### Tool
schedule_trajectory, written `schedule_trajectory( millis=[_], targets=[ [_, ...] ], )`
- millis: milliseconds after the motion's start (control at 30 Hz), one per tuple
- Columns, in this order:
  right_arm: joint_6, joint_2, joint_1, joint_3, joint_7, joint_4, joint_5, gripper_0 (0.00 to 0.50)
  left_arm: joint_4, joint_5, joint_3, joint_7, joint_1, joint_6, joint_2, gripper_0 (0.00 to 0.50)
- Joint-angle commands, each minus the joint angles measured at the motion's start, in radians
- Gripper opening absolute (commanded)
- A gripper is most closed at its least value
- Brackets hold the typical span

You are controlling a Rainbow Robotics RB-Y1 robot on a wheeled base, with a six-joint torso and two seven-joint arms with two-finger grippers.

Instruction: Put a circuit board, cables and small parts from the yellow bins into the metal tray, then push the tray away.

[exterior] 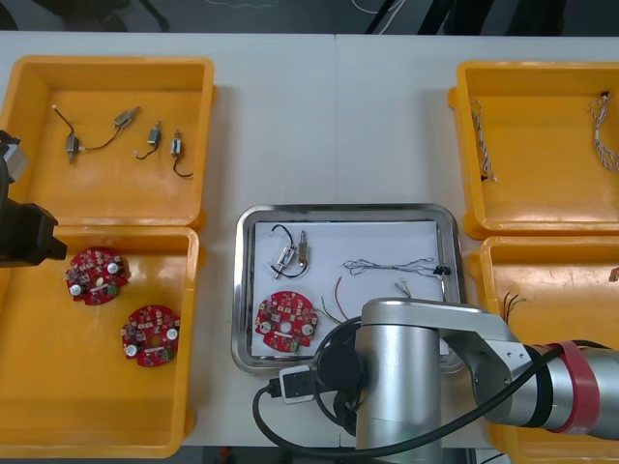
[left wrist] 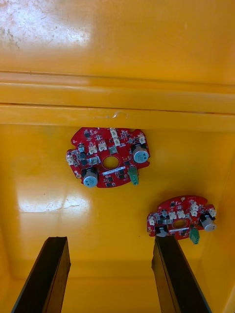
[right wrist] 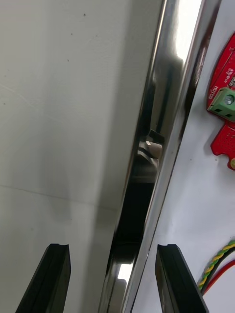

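The tray's shiny rim (right wrist: pixel 134 219) runs at a slant between my right gripper's open fingers. The metal tray (exterior: pixel 338 285) will turn to line up when I grip the tray's rim.
The metal tray (exterior: pixel 348 210), white inside, sits mid-table between the bins. In it lie a red circuit board (exterior: pixel 285 322), two small metal parts (exterior: pixel 291 255) with black cables, a twisted blue and white cable (exterior: pixel 392 264) and a red and yellow cable (exterior: pixel 334 295). My right arm (exterior: pixel 426 377) covers the tray's near edge. In the right wrist view my right gripper (right wrist: pixel 115 279) is open, its fingers straddling the tray's shiny rim (right wrist: pixel 169 98), with the board (right wrist: pixel 225 98) just inside. My left gripper (left wrist: pixel 112 274) hangs open over two boards (left wrist: pixel 108 156) in a yellow bin.
The near left bin (exterior: pixel 29 387) holds two circuit boards (exterior: pixel 97 274). The far left bin (exterior: pixel 106 77) has small metal parts with black cables. The far right bin (exterior: pixel 542 193) holds twisted cables (exterior: pixel 482 145); the near right bin (exterior: pixel 571 290) has cable ends (exterior: pixel 509 302).
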Motion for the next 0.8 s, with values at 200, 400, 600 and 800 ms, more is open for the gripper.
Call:
schedule_trajectory(
  millis=[200, 400, 600, 800],
  targets=[
    [-0.008, 0.024, 0.011, 0.017, -0.018, -0.013, 0.011, 0.446, -0.032, -0.007, 0.027, -0.093, 0.015, 0.007, 0.045, 0.500],
    [-0.004, 0.026, 0.011, 0.017, -0.035, -0.014, 0.011, 0.061, -0.032, -0.007, 0.027, -0.093, 0.015, 0.007, 0.045, 0.500],
    [-0.002, 0.029, 0.008, 0.012, -0.044, -0.013, 0.014, 0.000, -0.032, -0.007, 0.027, -0.093, 0.015, 0.007, 0.045, 0.500],
    [-0.002, 0.024, -0.009, 0.009, -0.050, -0.014, 0.016, 0.000, -0.032, -0.007, 0.027, -0.093, 0.015, 0.007, 0.045, 0.500]
  ],
)
